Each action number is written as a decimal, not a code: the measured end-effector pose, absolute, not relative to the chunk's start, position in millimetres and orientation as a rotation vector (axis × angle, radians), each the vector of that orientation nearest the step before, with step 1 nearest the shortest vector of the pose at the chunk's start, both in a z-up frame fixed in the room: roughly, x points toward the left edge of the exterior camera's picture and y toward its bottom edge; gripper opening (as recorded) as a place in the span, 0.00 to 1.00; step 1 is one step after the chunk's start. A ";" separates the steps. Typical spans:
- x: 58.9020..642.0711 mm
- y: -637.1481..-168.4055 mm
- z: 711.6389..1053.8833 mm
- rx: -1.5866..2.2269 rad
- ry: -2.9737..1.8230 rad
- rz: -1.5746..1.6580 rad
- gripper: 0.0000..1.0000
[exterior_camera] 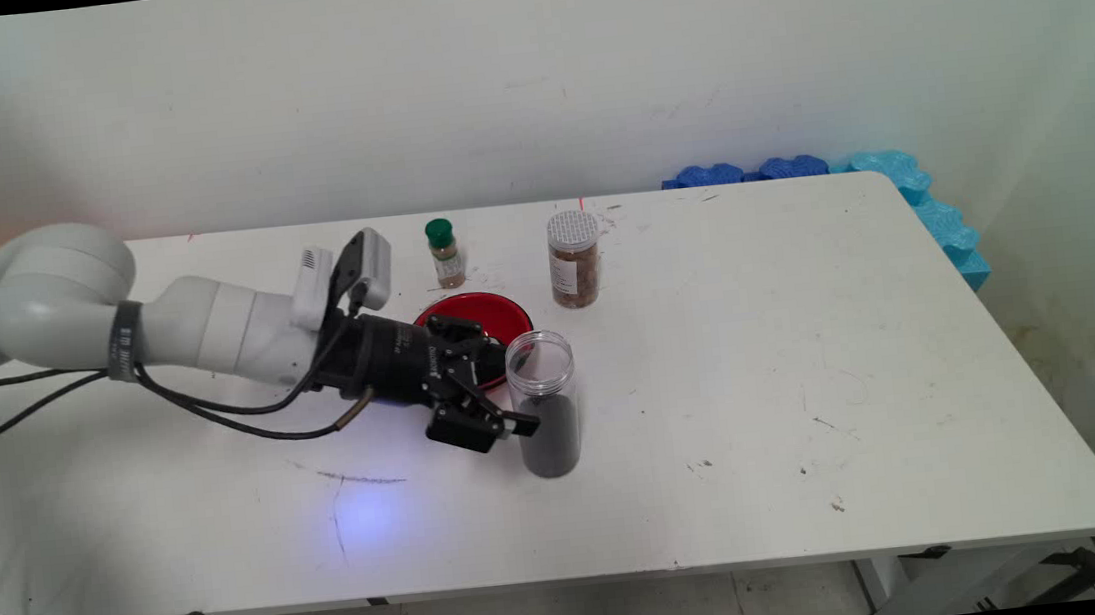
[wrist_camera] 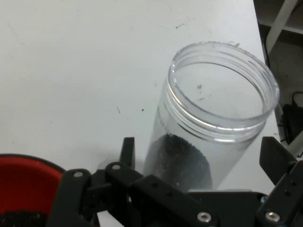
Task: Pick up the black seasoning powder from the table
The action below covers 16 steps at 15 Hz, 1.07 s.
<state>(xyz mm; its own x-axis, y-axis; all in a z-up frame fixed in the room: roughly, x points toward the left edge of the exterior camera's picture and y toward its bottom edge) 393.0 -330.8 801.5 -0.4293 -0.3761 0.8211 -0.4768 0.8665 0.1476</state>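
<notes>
Fine dark specks [wrist_camera: 236,45] lie like dust on the clear jar's open rim, so I expect the dark grains [exterior_camera: 551,435] to flow out in a loose stream when I tip the jar.
A clear, lidless plastic jar [exterior_camera: 545,403] [wrist_camera: 215,113] stands upright on the white table [exterior_camera: 765,377], its lower part filled with dark grains. My black gripper [exterior_camera: 522,390] [wrist_camera: 200,149] reaches in low from the left and is open, one finger on each side of the jar. In the hand view the left finger [wrist_camera: 127,150] and right finger [wrist_camera: 274,153] both stand a little off the jar's wall. A red bowl [exterior_camera: 472,307] [wrist_camera: 23,182] lies just behind the gripper, with some dark grains in it.
A small bottle with a green cap [exterior_camera: 444,253] and a silver-lidded jar of brown bits [exterior_camera: 574,259] stand behind the bowl. Blue foam pieces [exterior_camera: 896,175] line the table's far right corner. Black cables [exterior_camera: 216,415] trail from the arm over the left side.
</notes>
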 end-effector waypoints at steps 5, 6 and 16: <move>382.3 -335.4 794.7 0.609 -2.060 0.132 1.00; 380.9 -335.8 793.9 0.607 -2.059 0.132 1.00; 373.6 -339.1 790.2 0.589 -2.051 0.141 0.00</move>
<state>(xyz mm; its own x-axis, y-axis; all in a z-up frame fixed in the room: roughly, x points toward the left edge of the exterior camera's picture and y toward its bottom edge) 373.6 -339.1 790.2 -0.4213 -0.3508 0.8364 -0.4616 0.8767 0.1352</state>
